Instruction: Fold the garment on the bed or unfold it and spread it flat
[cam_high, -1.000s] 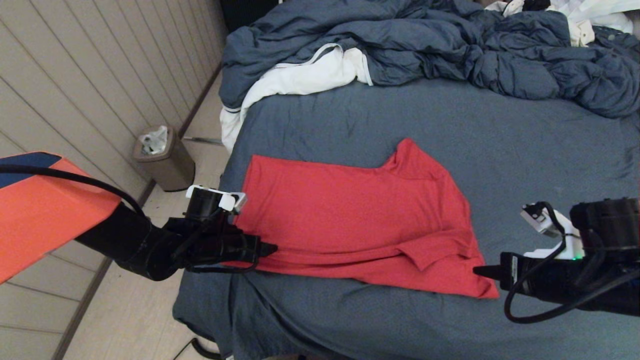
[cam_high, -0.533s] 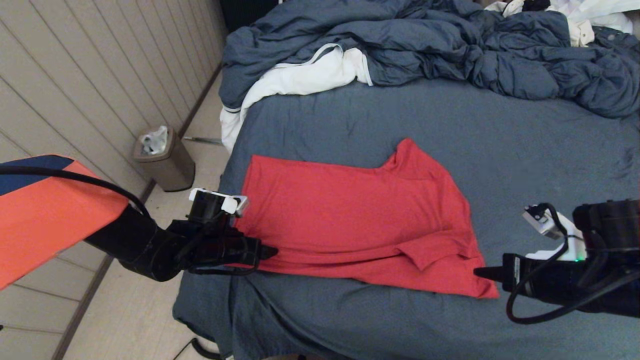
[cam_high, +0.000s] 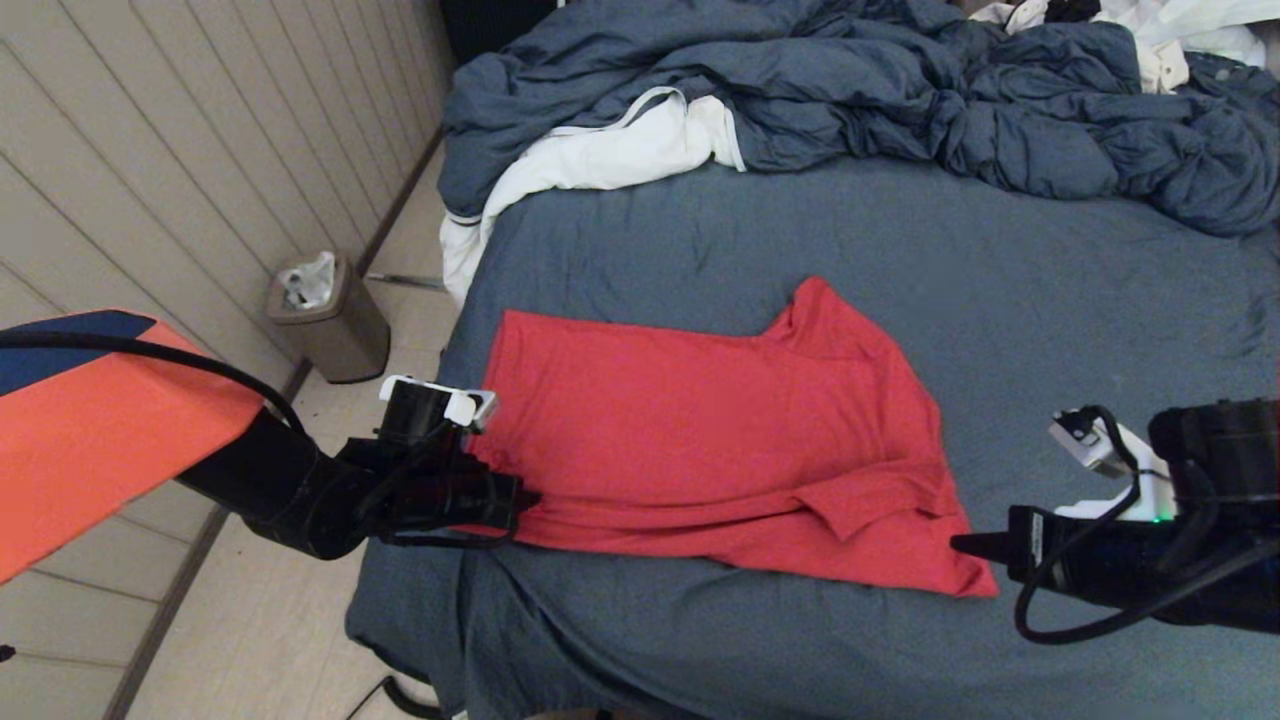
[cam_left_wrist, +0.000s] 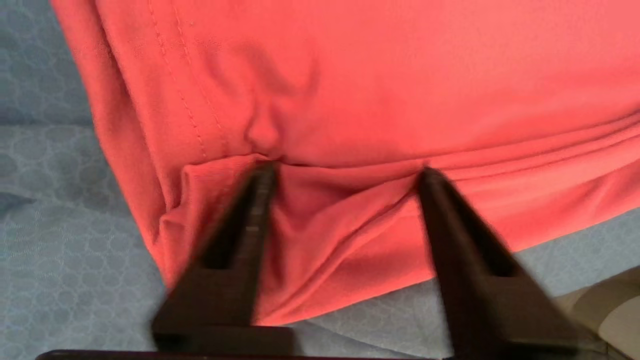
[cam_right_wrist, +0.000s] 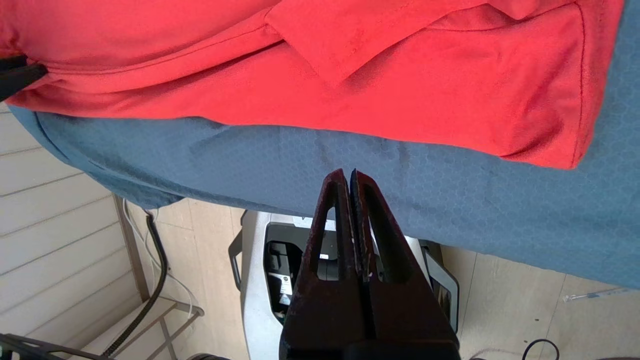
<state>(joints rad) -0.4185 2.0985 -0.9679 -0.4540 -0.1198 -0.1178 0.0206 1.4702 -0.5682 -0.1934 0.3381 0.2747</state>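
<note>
The red T-shirt's top layer is bunched up between my left gripper's fingers, and its hem corner is outside them. Next, I back off and grab that hem corner.
The red T-shirt garment lies on the bed, folded lengthwise, with a sleeve flap near its front right end. My left gripper is at the shirt's near left hem corner. In the left wrist view it is open, and bunched red fabric lies between the spread fingertips. My right gripper hovers just off the shirt's near right corner. It is shut on nothing, over the sheet and short of the red cloth.
A crumpled slate-blue duvet and a white cloth with dark trim fill the bed's far side. More white clothes lie at the far right. A bin stands on the floor by the panelled wall. The robot base shows below the bed's edge.
The left arm has shifted slightly at the shirt's corner, and its fingertip reaches a little less far over the fabric. The right arm has sunk a touch. The shirt lies as before.
</note>
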